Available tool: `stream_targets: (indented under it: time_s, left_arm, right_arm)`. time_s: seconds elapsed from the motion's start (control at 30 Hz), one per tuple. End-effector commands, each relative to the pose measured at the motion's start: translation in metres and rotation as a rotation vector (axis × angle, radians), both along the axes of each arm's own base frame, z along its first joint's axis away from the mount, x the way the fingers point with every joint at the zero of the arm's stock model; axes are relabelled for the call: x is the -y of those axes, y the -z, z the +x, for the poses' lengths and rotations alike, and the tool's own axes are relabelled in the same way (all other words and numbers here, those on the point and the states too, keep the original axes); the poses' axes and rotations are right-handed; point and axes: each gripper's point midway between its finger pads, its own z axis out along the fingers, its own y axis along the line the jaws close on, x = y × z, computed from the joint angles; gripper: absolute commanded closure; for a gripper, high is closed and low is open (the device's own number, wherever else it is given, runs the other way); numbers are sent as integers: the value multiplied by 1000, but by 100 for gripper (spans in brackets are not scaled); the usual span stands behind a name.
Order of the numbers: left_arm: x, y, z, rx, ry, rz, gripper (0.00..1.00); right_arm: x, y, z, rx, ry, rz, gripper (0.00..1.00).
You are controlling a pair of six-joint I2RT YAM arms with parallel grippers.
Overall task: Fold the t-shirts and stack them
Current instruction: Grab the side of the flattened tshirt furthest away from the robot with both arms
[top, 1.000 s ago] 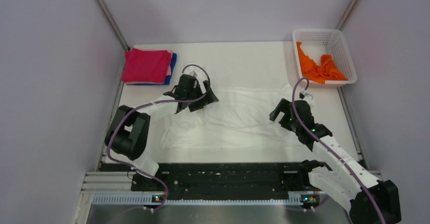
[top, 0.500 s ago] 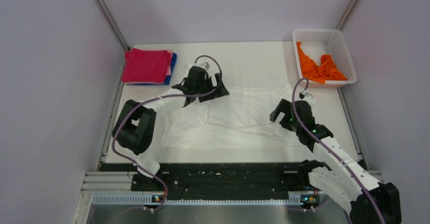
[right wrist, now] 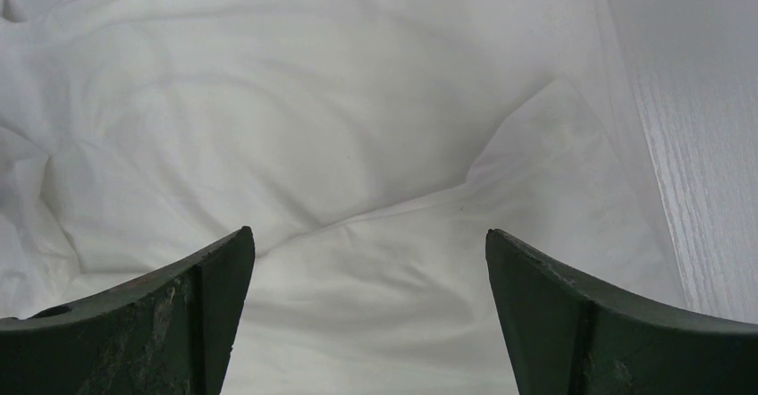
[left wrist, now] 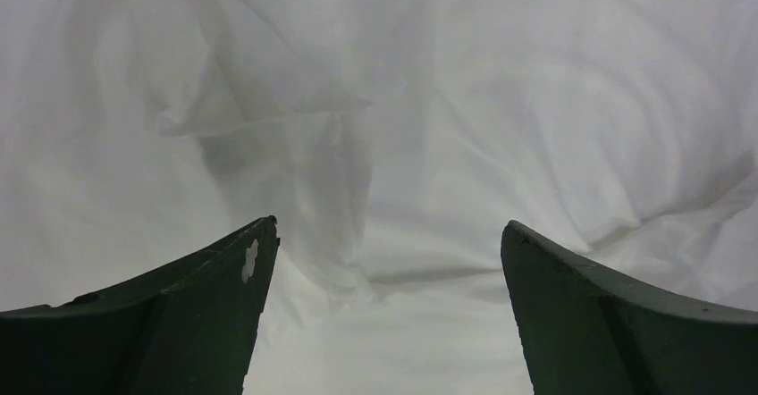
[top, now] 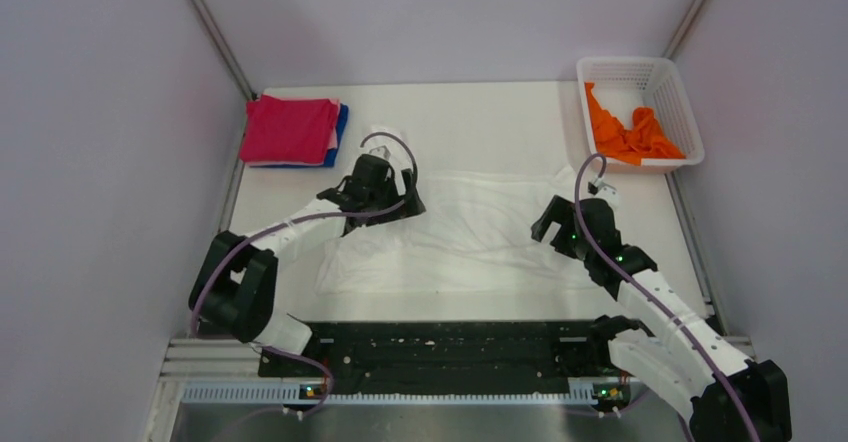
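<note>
My left gripper has to reach outward because the white t-shirt's far end sticks out beside the folded stack, then take that end and pull it toward me.
A large white t-shirt (top: pixel 470 232) lies spread and wrinkled across the middle of the table; no print shows on it. My left gripper (top: pixel 395 202) is open over its upper left part, where the cloth bunches into a fold (left wrist: pixel 349 154). My right gripper (top: pixel 553 224) is open over the shirt's right edge (right wrist: pixel 572 145). A folded magenta-red t-shirt (top: pixel 290 128) lies on a blue one (top: pixel 342 127) at the back left. An orange t-shirt (top: pixel 625 132) lies crumpled in the basket.
The white lattice basket (top: pixel 672 82) stands at the back right corner. Bare white table (right wrist: pixel 706 127) shows right of the shirt. A black rail (top: pixel 440 347) runs along the near edge by the arm bases.
My left gripper swung toward the back right, then came back left over the shirt's upper left part. The right arm has not moved.
</note>
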Motion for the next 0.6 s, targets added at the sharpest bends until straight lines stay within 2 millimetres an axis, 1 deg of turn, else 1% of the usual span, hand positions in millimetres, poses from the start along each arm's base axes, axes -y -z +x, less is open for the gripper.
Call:
stream_targets:
  time_s: [0.0,0.1,0.3,0.33,0.43,0.57]
  left_arm:
    - [9,21,-1,-67,33,43,1]
    - [25,25,2,-74,68,49,1]
    - [65,31,16,-79,134,7,1]
    - [71,29,20,-73,140,5,1]
    - [79,27,26,-64,151,12,1]
    - [73,21,35,-39,130,61,1]
  right_arm:
    - [-4,-23,11,72,-10,7,1]
    - [-3,-23,11,73,-5,0,1]
    - [0,-23,12,74,3,-12,1]
    - [0,-24,12,75,2,-13,1]
    - [2,-24,12,77,9,-22,1]
    - [5,-26,13,86,23,-29,1]
